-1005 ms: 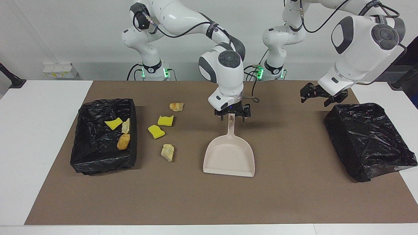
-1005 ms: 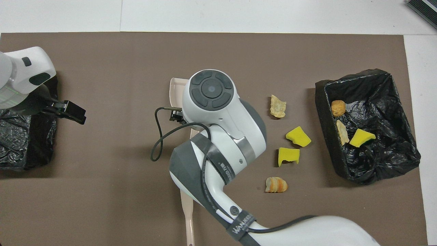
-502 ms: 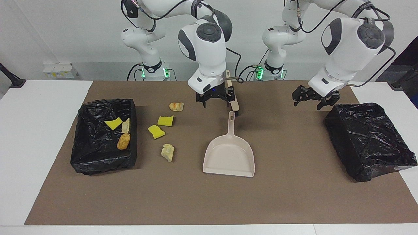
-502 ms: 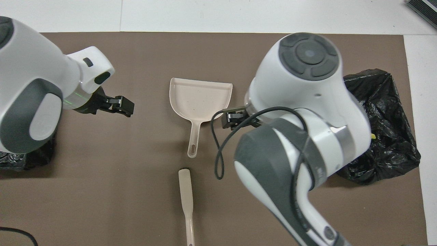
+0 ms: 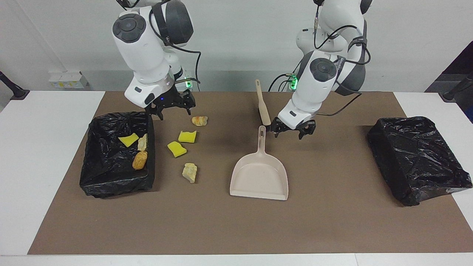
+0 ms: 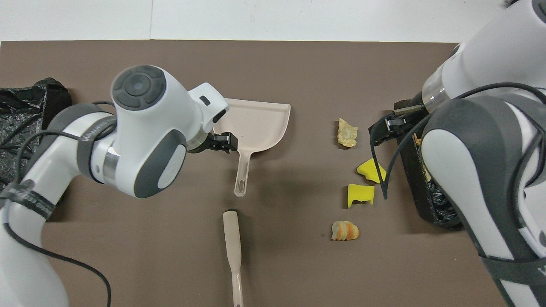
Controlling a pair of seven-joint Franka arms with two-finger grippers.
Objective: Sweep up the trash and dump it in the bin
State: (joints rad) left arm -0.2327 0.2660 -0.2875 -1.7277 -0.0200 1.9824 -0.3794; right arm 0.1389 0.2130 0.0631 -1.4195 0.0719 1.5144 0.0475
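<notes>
I expect all the swept trash to stay in one heap inside the beige dustpan (image 6: 254,123) when I carry it, because a raised rim (image 6: 282,134) curves around its wide pan.
Trash lies on the brown mat beside the bin (image 5: 111,181): an orange-brown lump (image 5: 199,120) (image 6: 345,230), two yellow sponge chunks (image 5: 187,136) (image 5: 176,149) and a pale beige lump (image 5: 190,172) (image 6: 347,133). Three more scraps sit in the bin, among them a yellow chunk (image 5: 128,140). A beige dustpan (image 5: 258,177) (image 6: 256,123) lies flat mid-mat. My left gripper (image 5: 292,133) (image 6: 224,143) hangs open and empty beside its handle. My right gripper (image 5: 173,110) (image 6: 390,125) is open and empty over the mat by the bin's rim.
A beige brush (image 5: 263,103) (image 6: 232,247) lies on the mat, nearer to the robots than the dustpan handle. A second black-bagged bin (image 5: 417,159) (image 6: 25,98) sits at the left arm's end. In the overhead view the right arm hides most of the trash bin.
My right gripper has left the dustpan handle, risen and swung across to the trash bin's rim. My left gripper has come from the other bin to beside the dustpan handle. The dustpan stayed put.
</notes>
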